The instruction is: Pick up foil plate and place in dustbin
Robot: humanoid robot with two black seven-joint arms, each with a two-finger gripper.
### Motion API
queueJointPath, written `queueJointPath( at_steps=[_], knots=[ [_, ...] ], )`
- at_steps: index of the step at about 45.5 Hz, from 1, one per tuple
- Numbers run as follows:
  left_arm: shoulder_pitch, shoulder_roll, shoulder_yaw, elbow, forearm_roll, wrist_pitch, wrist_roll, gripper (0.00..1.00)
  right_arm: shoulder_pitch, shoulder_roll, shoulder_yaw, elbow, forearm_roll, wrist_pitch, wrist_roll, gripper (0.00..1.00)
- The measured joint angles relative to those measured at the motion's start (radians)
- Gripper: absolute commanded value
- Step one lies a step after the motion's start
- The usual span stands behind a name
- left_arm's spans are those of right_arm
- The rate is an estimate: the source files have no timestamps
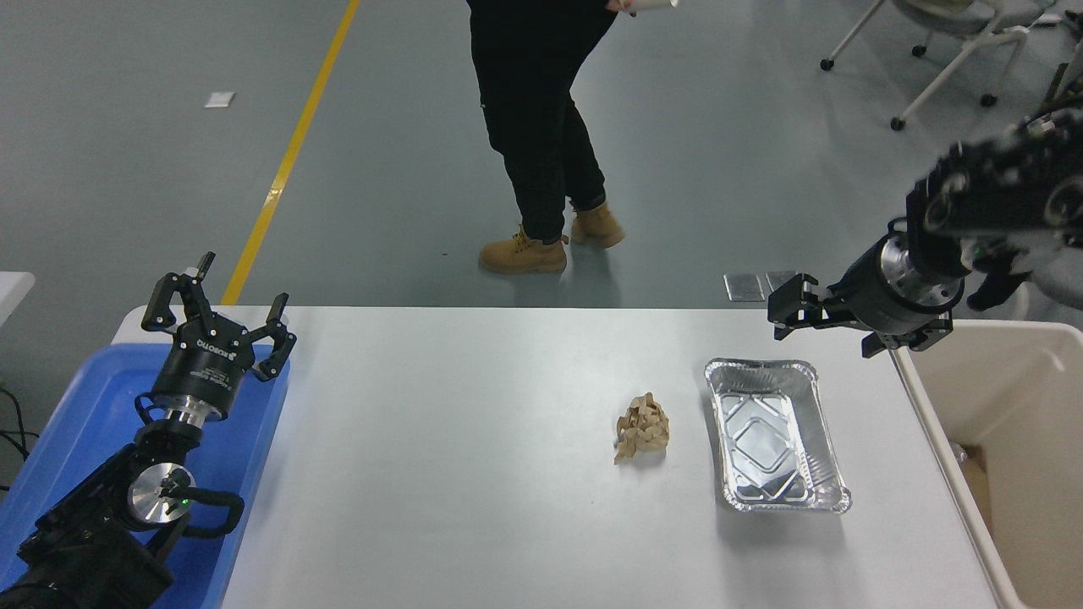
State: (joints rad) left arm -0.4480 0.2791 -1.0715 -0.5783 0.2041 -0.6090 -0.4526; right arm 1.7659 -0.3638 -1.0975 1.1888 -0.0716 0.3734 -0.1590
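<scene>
Raised ridges run across the foil plate's base. The foil plate will therefore tilt as one piece and keep its tray shape when I lift it by its rim.
The foil plate, a shiny silver rectangular tray, lies empty on the right part of the white table. Just off the table's right edge stands the beige dustbin. My right gripper hangs open above the table's far right corner, just beyond the plate's far rim and beside the dustbin's far corner, holding nothing. Over the blue tray at the lower left, my left gripper is parked open and empty.
A crumpled brown paper wad lies just left of the foil plate. A blue tray sits at the table's left end. A person walks on the floor beyond the table. Chairs stand at the top right.
</scene>
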Motion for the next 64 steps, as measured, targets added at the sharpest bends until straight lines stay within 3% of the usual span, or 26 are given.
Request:
queueJointPath(
  at_steps=[29, 46, 54, 64],
  knots=[
    [0.000, 0.000, 0.000, 0.000, 0.000, 0.000, 0.000, 0.98, -0.452, 0.113, 0.041, -0.362, -0.086, -0.157, 0.004, 1.00],
    [0.000, 0.000, 0.000, 0.000, 0.000, 0.000, 0.000, 0.98, -0.557, 0.135, 0.070, -0.449, -0.093, -0.206, 0.003, 0.89],
    [0.000, 0.000, 0.000, 0.000, 0.000, 0.000, 0.000, 0.98, -0.594, 0.144, 0.084, -0.473, -0.094, -0.227, 0.003, 0.72],
    [0.000, 0.000, 0.000, 0.000, 0.000, 0.000, 0.000, 0.98, -0.615, 0.153, 0.111, -0.474, -0.094, -0.237, 0.004, 0.25]
  ],
)
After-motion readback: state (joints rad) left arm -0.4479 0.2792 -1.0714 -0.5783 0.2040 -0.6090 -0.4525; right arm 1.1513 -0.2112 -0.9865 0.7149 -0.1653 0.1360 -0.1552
